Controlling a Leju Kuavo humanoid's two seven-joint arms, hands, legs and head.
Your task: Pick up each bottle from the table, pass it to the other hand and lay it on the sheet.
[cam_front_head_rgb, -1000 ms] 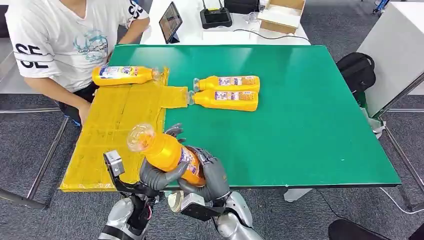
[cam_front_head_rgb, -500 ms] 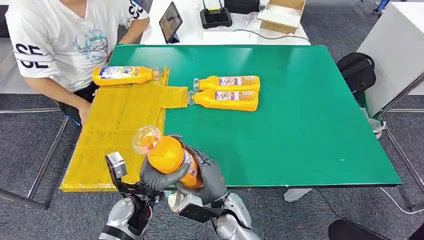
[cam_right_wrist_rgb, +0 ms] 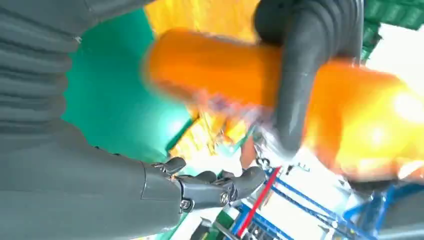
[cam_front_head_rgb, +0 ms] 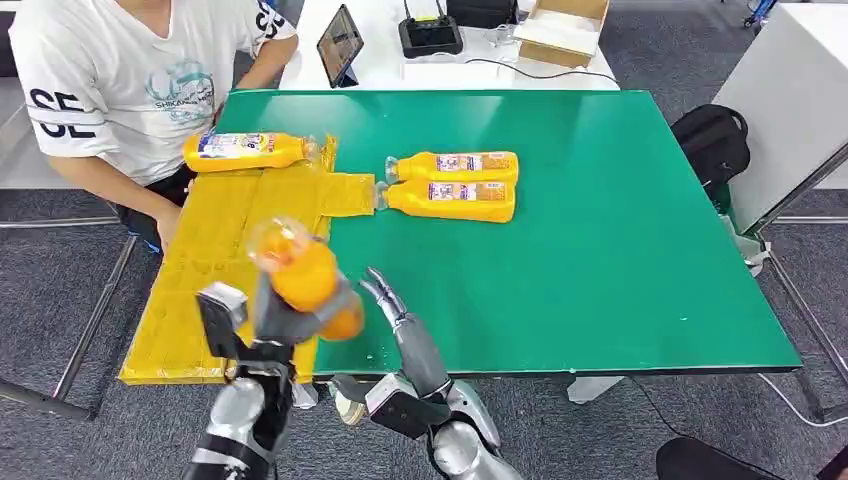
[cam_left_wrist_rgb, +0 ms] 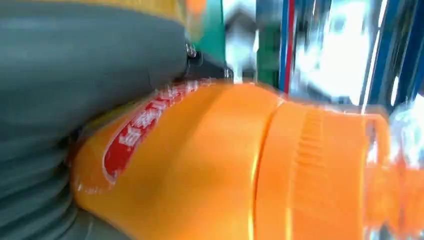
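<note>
The nearer lying bottle (cam_front_head_rgb: 452, 201) shows brown print, and the bottle on the sheet shows a white label (cam_front_head_rgb: 236, 145). I will therefore expect a white label to be hidden underneath.
My left hand (cam_front_head_rgb: 290, 315) grips an orange bottle (cam_front_head_rgb: 300, 280) by its body, clear cap end up, above the near edge of the yellow sheet (cam_front_head_rgb: 225, 250). The left wrist view shows that bottle (cam_left_wrist_rgb: 260, 165) close up, against the grey thumb (cam_left_wrist_rgb: 75, 65). My right hand (cam_front_head_rgb: 402, 325) is open just right of it, fingers stretched out over the green table (cam_front_head_rgb: 620, 250). In the right wrist view the bottle (cam_right_wrist_rgb: 220, 75) has a dark finger of the left hand (cam_right_wrist_rgb: 300, 75) wrapped round it. One bottle (cam_front_head_rgb: 245, 150) lies on the sheet's far end. Two more bottles (cam_front_head_rgb: 455, 165) (cam_front_head_rgb: 450, 200) lie side by side on the table.
A person in a white shirt (cam_front_head_rgb: 120, 80) sits at the table's far left corner, one hand (cam_front_head_rgb: 168, 222) by the sheet's edge. A tablet (cam_front_head_rgb: 340, 42), a black router (cam_front_head_rgb: 430, 35) and a cardboard box (cam_front_head_rgb: 565, 25) stand on the white desk behind. A black bag (cam_front_head_rgb: 715, 140) sits at the right.
My right hand has let go of the bottle and opened. The left hand has carried the bottle a little left and forward, over the sheet's edge.
</note>
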